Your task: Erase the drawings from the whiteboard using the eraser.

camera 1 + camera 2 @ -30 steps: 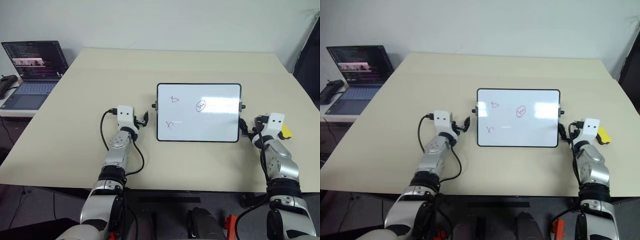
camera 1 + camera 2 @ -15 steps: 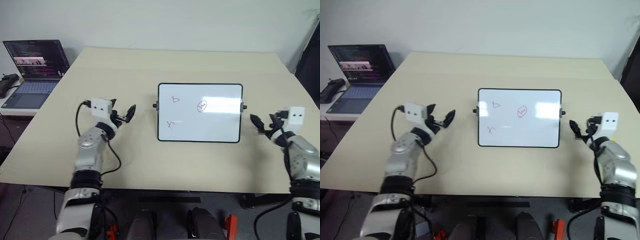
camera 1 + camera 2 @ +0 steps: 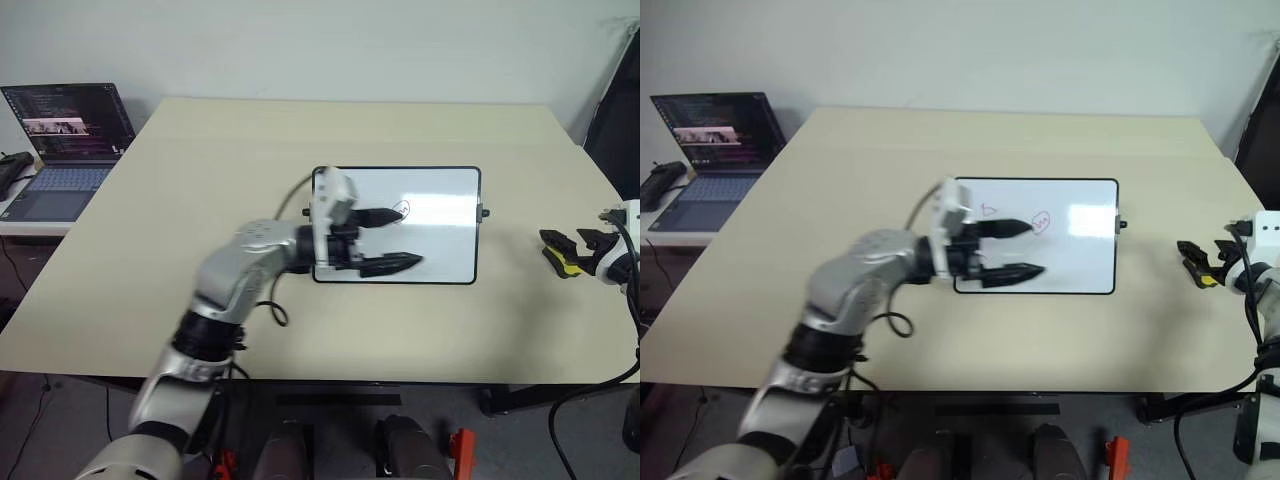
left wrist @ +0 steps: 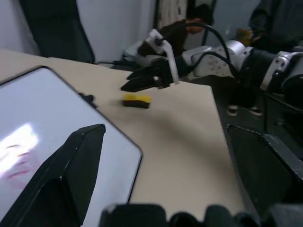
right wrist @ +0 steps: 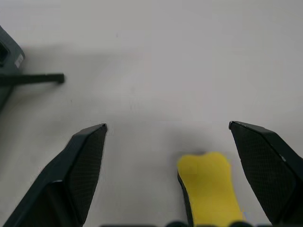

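Note:
The yellow eraser's long sides (image 5: 185, 191) are facing my open fingers, so my right gripper should keep moving in until the fingers are beside the eraser's middle (image 5: 210, 194), then close.
The whiteboard (image 3: 445, 245) lies flat at the table's middle. On it a red oval-circled squiggle (image 3: 403, 211) and a small triangle-like drawing (image 3: 989, 209) show; my left arm covers the board's left part. My left gripper (image 3: 410, 238) hovers over the board, level and pointing right, open and empty. The yellow eraser (image 3: 570, 266) lies on the table right of the board. My right gripper (image 3: 550, 245) is open just over it. In the right wrist view the eraser (image 5: 208, 187) sits between the spread fingers (image 5: 85, 161), untouched. The left wrist view shows the eraser (image 4: 136, 100) under the right gripper (image 4: 142, 81).
An open laptop (image 3: 62, 140) stands on a side table at the far left, with a dark object (image 3: 10, 168) beside it. The beige table (image 3: 200, 150) stretches wide around the board. A dark panel (image 3: 618, 110) stands past the table's right edge.
My left arm swung up from the table left of the board and now reaches across it, pointing right. My right gripper moved right, away from the board's edge to the eraser.

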`<action>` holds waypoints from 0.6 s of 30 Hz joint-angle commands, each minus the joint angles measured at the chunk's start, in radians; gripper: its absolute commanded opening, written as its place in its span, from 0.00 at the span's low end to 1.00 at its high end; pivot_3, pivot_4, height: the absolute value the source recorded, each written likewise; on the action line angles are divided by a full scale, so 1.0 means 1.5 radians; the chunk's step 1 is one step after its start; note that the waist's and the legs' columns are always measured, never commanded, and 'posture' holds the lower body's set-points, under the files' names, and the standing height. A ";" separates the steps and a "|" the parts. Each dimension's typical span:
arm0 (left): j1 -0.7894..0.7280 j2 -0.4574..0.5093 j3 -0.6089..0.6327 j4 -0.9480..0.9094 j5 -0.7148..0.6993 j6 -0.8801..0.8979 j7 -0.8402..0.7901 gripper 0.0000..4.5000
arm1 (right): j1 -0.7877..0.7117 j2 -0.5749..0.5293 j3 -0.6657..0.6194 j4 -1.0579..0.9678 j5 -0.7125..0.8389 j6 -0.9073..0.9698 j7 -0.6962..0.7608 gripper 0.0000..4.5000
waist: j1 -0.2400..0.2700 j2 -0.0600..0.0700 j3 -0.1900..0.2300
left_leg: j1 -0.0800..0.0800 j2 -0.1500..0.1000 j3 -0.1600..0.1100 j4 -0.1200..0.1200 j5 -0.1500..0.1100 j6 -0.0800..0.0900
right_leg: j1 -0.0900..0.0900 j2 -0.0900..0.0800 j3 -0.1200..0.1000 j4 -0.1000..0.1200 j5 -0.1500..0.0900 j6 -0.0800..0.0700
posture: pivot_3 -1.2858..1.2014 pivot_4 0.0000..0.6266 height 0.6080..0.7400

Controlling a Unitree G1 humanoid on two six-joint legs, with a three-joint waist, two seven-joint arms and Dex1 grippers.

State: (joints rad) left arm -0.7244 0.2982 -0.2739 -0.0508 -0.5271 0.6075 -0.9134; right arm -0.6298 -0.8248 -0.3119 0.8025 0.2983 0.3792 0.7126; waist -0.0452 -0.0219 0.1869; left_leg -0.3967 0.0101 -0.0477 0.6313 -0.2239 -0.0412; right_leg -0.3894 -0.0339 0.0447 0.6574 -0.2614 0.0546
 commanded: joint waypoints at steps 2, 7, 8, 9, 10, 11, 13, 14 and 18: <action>-0.016 -0.031 -0.020 0.009 0.026 -0.008 0.002 1.00 | -0.047 -0.036 0.015 0.086 -0.031 -0.030 0.022 1.00 | -0.006 0.000 0.000 | 0.000 0.000 0.000 -0.001 0.000 0.000 | 0.000 0.001 0.000 0.000 0.000 0.000 | 0.52 0.24 1.00; -0.011 -0.044 -0.029 -0.005 0.037 0.002 0.001 1.00 | -0.072 -0.042 0.014 0.154 -0.043 -0.051 0.029 1.00 | -0.006 0.000 0.000 | 0.000 0.000 0.000 0.000 0.000 0.000 | 0.000 0.001 0.000 0.000 0.000 0.000 | 0.52 0.24 1.00; -0.010 -0.044 -0.029 -0.008 0.038 0.004 0.001 1.00 | -0.073 -0.042 0.015 0.161 -0.045 -0.053 0.030 1.00 | -0.006 0.000 0.000 | 0.000 0.000 0.000 0.000 0.000 0.000 | 0.000 0.001 0.000 0.000 0.000 0.000 | 0.52 0.24 1.00; -0.009 -0.045 -0.031 -0.009 0.042 0.003 0.004 1.00 | -0.074 -0.041 0.016 0.168 -0.047 -0.055 0.031 1.00 | -0.006 0.000 0.000 | 0.000 0.000 0.000 0.000 0.000 0.000 | 0.000 0.001 0.000 0.000 0.000 0.000 | 0.52 0.24 1.00; -0.009 -0.050 -0.033 -0.008 0.049 0.001 0.012 1.00 | -0.075 -0.039 0.015 0.174 -0.048 -0.057 0.032 1.00 | -0.006 0.000 0.000 | 0.000 0.000 0.000 0.000 0.000 0.000 | 0.000 0.001 0.000 0.000 0.000 0.000 | 0.52 0.24 1.00; -0.007 -0.054 -0.036 -0.008 0.056 -0.003 0.018 1.00 | -0.076 -0.037 0.015 0.179 -0.049 -0.058 0.034 1.00 | -0.006 0.000 0.000 | 0.000 0.000 0.000 0.000 0.000 0.000 | 0.000 0.001 0.000 0.000 0.000 0.000 | 0.52 0.24 1.00; -0.003 -0.057 -0.043 -0.013 0.069 -0.011 0.021 1.00 | -0.078 -0.033 0.018 0.189 -0.055 -0.059 0.034 1.00 | -0.006 0.000 0.000 | 0.000 0.000 0.000 0.000 0.000 0.000 | 0.000 0.001 0.000 0.000 0.000 0.000 | 0.52 0.24 1.00; 0.001 -0.056 -0.048 -0.017 0.074 -0.014 0.020 1.00 | -0.079 -0.031 0.020 0.193 -0.058 -0.060 0.033 1.00 | -0.006 0.000 0.000 | 0.000 0.000 0.000 0.000 0.000 0.000 | 0.000 0.001 0.000 0.000 0.000 0.000 | 0.52 0.24 1.00; 0.010 -0.060 -0.049 -0.026 0.088 -0.013 0.032 1.00 | -0.079 -0.025 0.020 0.199 -0.059 -0.060 0.032 1.00 | -0.006 0.000 0.000 | 0.000 0.000 0.000 0.000 0.000 0.000 | 0.000 0.001 0.000 0.000 0.000 0.000 | 0.52 0.24 1.00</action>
State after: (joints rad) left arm -0.7057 0.2137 -0.3495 -0.0415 -0.4034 0.6031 -0.8737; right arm -0.7282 -0.8512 -0.2734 1.1125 0.2094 0.3101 0.7587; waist -0.0544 -0.0217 0.1870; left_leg -0.3964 0.0106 -0.0478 0.6310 -0.2238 -0.0413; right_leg -0.3896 -0.0330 0.0454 0.6577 -0.2616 0.0542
